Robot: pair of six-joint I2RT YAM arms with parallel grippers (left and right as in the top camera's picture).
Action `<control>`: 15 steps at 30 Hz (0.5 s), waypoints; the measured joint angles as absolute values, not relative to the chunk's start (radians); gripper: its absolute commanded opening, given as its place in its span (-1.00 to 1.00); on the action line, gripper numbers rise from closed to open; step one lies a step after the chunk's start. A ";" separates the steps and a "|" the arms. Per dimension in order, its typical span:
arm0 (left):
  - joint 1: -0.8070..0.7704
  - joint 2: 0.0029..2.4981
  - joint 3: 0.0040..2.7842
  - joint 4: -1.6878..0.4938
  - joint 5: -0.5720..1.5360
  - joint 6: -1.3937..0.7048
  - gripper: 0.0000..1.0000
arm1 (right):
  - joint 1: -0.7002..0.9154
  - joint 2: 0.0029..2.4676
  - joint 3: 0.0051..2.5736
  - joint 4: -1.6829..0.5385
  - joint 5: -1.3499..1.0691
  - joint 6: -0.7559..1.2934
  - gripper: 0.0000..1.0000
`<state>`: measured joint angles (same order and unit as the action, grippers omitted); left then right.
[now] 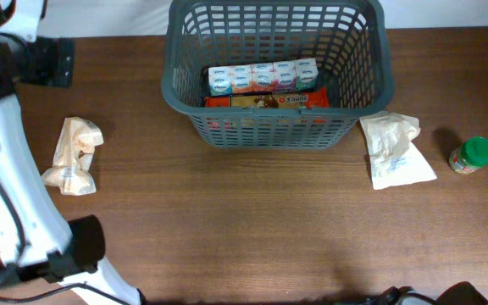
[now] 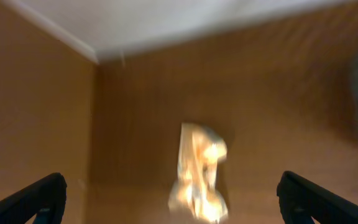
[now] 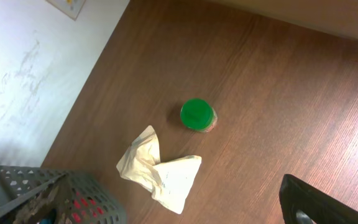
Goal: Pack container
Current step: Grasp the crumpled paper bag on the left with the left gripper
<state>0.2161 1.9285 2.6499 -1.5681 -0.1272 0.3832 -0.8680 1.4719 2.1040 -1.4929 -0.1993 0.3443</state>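
My left gripper should go on down to the crumpled paper bag (image 1: 71, 174) before it closes, until my open fingers are on both sides of its middle (image 1: 76, 151). The bag lies clear of the basket, with its narrow way across my fingers.
The dark grey basket (image 1: 274, 127) stands at the back middle of the table; its corner also shows in the right wrist view (image 3: 73, 193). It holds a row of small cartons (image 1: 263, 78) and a red-brown box (image 1: 269, 101). A crumpled paper bag (image 1: 74, 155) lies to its left. My left gripper (image 2: 169, 190) is open and empty above that bag (image 2: 199, 171); the view is blurred. A second paper bag (image 1: 396, 148) (image 3: 160, 171) and a green-lidded jar (image 1: 471, 155) (image 3: 197, 116) lie to the right. My right gripper (image 3: 319, 205) shows both fingers, open and empty, apart from them.
The left arm's white links (image 1: 7, 169) run along the table's left side. The right arm barely shows at the bottom edge (image 1: 430, 296). A white wall lies past the table's far edge (image 3: 36, 68).
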 measured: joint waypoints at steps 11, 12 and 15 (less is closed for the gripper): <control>0.493 2.041 1.868 -1.268 -0.010 0.389 0.99 | -0.868 1.472 2.104 -1.493 -0.199 0.344 0.98; 0.500 2.056 1.840 -1.257 -0.006 0.400 0.99 | -0.868 1.472 2.104 -1.493 -0.199 0.345 0.98; 0.502 2.104 1.812 -1.228 -0.001 0.412 0.99 | -0.868 1.472 2.104 -1.493 -0.199 0.344 0.98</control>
<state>0.5022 2.1040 1.8118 -1.2278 -0.0010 0.4118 -0.8680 1.4719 2.1040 -1.4929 -0.1989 0.3443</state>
